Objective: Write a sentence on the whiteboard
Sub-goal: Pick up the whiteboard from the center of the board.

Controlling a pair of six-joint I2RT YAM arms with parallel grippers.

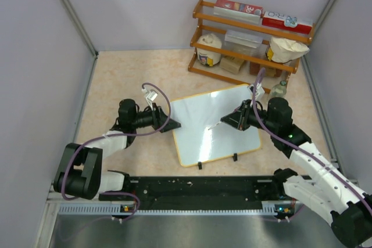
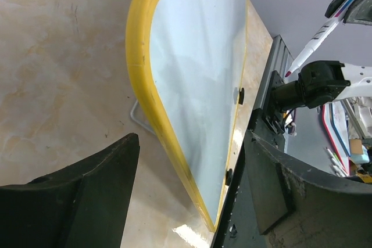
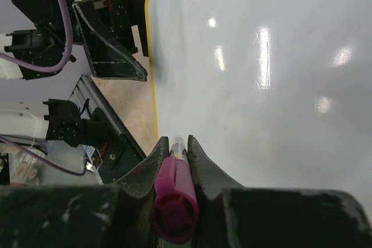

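The whiteboard's yellow frame (image 2: 156, 114) rests crooked and loose in my left gripper's open fingers, so I should straighten and clamp that side (image 2: 193, 189) of it before the marker writes.
The whiteboard (image 1: 215, 135), glossy white with a yellow frame, lies tilted on the table with two black clip feet at its near edge. No writing shows on it, so the sentence is not in view. My right gripper (image 1: 231, 119) is shut on a marker (image 3: 174, 193) with a magenta cap. The marker's tip (image 1: 212, 126) points down-left over the middle of the board (image 3: 261, 85). My left gripper (image 1: 172, 125) is open at the board's left edge. Its fingers (image 2: 87, 190) stand on either side of the yellow frame (image 2: 142, 74).
A wooden shelf rack (image 1: 250, 33) stands at the back right with red-and-white boxes, a jar and bags. A small bottle (image 1: 279, 89) stands just right of the board's far right corner. A black rail (image 1: 197, 187) runs along the near edge. Grey walls enclose the table.
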